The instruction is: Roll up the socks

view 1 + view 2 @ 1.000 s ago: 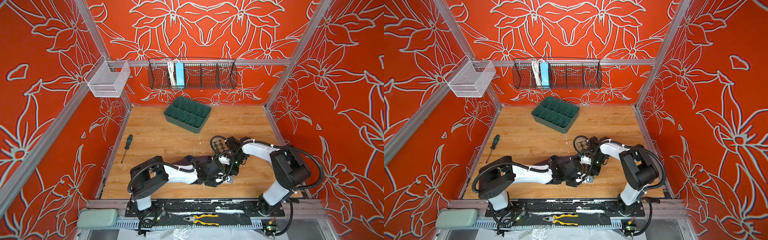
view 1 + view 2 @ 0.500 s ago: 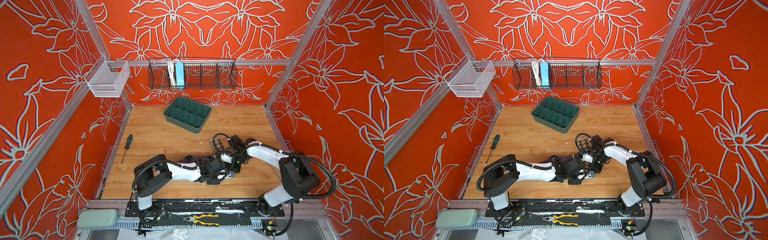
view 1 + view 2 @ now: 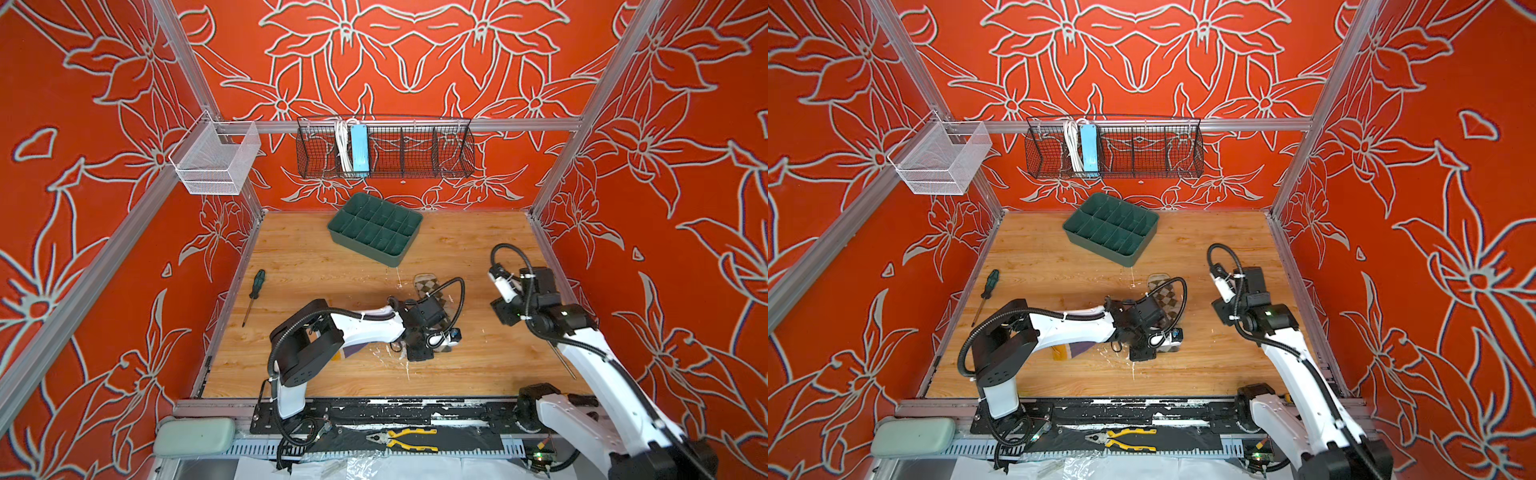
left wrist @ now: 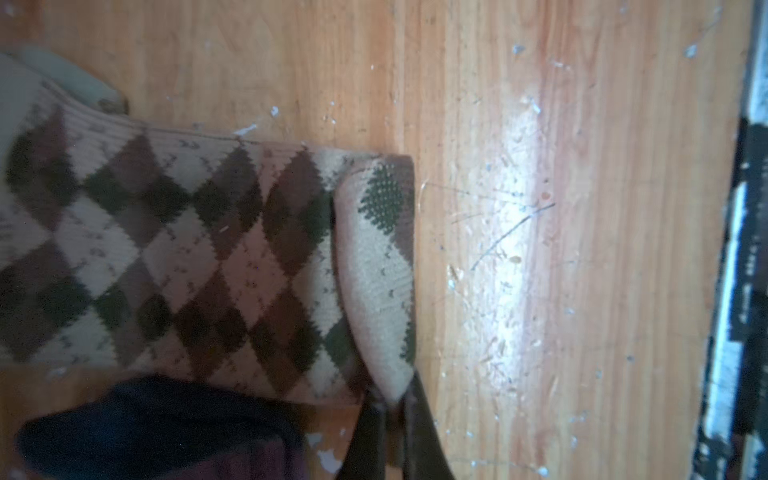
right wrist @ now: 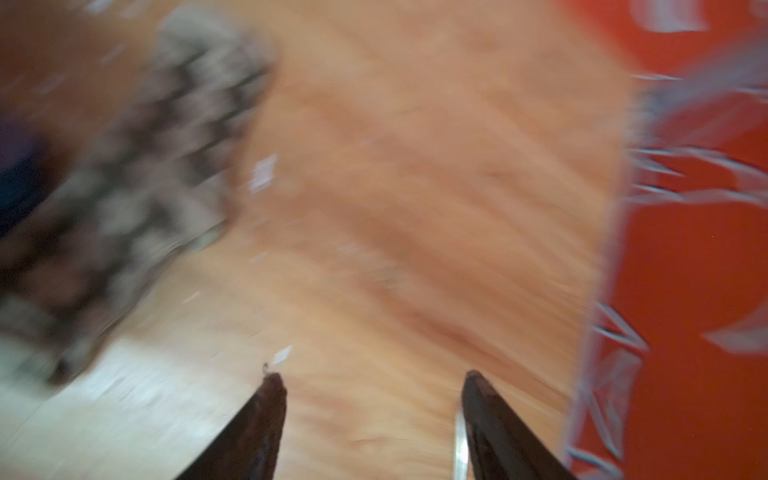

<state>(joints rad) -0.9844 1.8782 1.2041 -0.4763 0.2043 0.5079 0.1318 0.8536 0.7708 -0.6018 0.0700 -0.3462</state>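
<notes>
My left gripper pinches the beige argyle sock's flap (image 4: 374, 276) by the corner it slants toward, so next my right gripper takes the flap's free corner (image 4: 361, 176) before rolling on.
The beige argyle sock (image 4: 199, 249) lies flat on the wooden table, with its end folded over into a small flap (image 4: 380, 266). My left gripper (image 4: 392, 401) is shut on the corner of that flap. In both top views the sock (image 3: 430, 286) (image 3: 1165, 291) runs out from under the left wrist, and the left gripper (image 3: 440, 347) sits low at its near end. The purple sock (image 3: 1081, 347) lies under the left forearm, its mustard toe (image 3: 1060, 353) showing, and appears dark and blurred (image 4: 166, 428) in the left wrist view. My right gripper (image 5: 372, 376) (image 3: 503, 313) is open and empty, apart to the right.
A green divider tray (image 3: 376, 228) stands at the back middle. A screwdriver (image 3: 253, 297) lies at the left edge. A black wire basket (image 3: 384, 147) and a white mesh basket (image 3: 216, 160) hang on the walls. Pliers (image 3: 401, 438) rest on the front rail. The right wall (image 5: 685, 249) is near the right gripper.
The right gripper opened, let go of the sock and swung away to the right. The left gripper shut on the folded end of the argyle sock.
</notes>
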